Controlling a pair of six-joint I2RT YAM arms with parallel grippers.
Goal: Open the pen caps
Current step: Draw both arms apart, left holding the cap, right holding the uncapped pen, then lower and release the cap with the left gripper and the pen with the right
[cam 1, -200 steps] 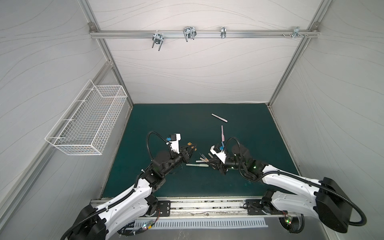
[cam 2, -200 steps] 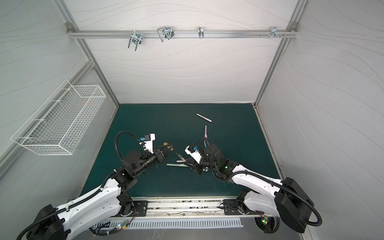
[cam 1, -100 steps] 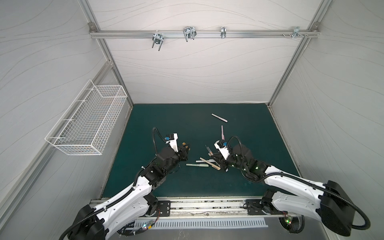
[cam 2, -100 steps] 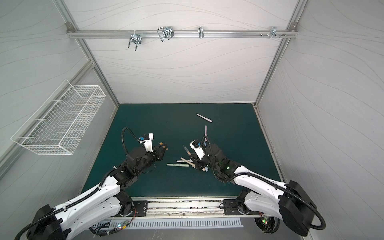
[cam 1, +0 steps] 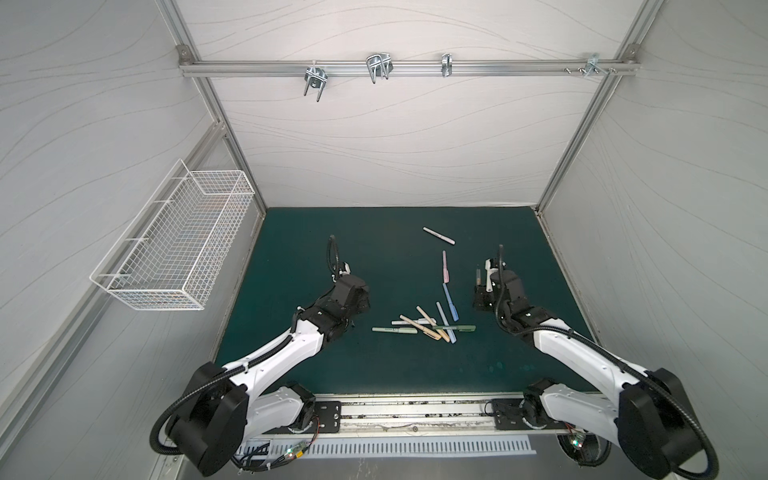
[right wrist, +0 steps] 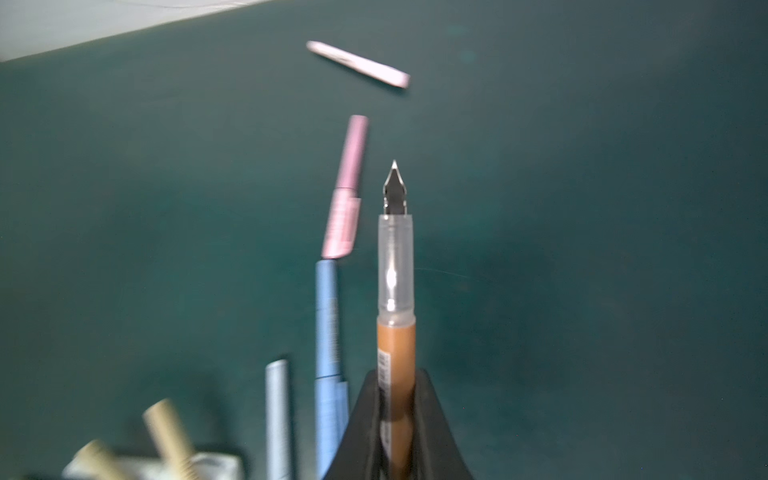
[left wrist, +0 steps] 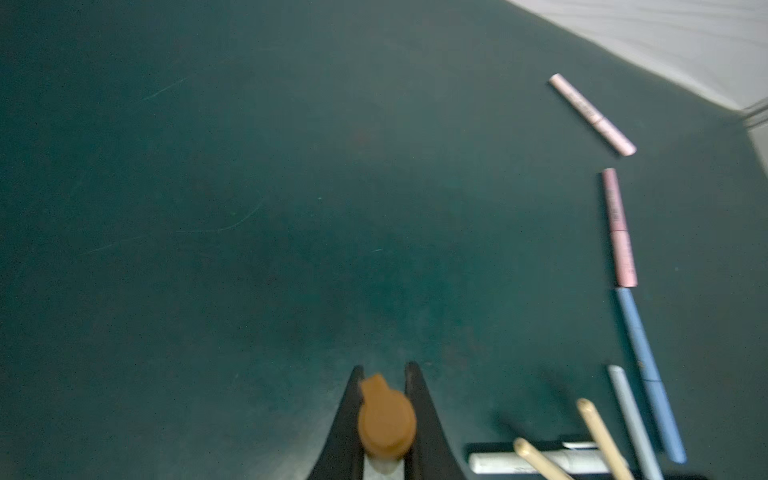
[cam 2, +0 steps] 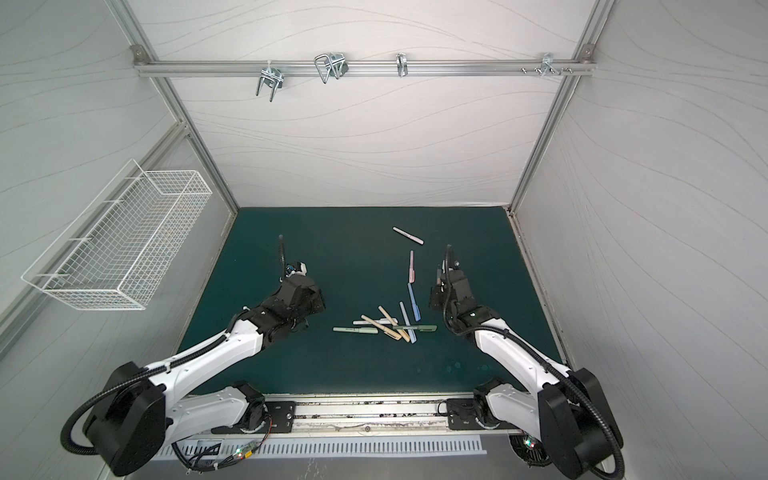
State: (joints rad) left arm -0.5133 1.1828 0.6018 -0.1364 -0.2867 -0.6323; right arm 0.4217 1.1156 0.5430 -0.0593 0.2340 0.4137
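My right gripper has the brown pen's nib (right wrist: 394, 190) free of its cap, so it should keep going down toward the open mat (cam 1: 481, 316) beside the blue pen and let go there.
My left gripper (left wrist: 384, 368) is shut on a brown pen cap (left wrist: 386, 419), seen end on between the fingers. My right gripper (right wrist: 397, 374) is shut on the matching brown pen (right wrist: 397, 349), whose clear grip section and bare metal nib (right wrist: 395, 187) point away over the mat. In both top views the left gripper (cam 1: 355, 295) hangs left of a heap of capped pens (cam 1: 424, 324), and the right gripper (cam 1: 480, 291) hangs to its right. A blue pen (cam 1: 451, 301), a pink pen (cam 1: 444, 266) and a pale pink pen (cam 1: 438, 235) lie beyond the heap.
A green mat (cam 1: 311, 232) covers the floor between white walls. On the left wall hangs a white wire basket (cam 1: 178, 245). A metal rail with hooks (cam 1: 374, 68) crosses the back wall high up. The arm bases sit along the front rail (cam 1: 415, 411).
The two grippers were close together over the heap a second ago. They have drawn apart, the left one leftward with the cap, the right one rightward with the uncapped pen.
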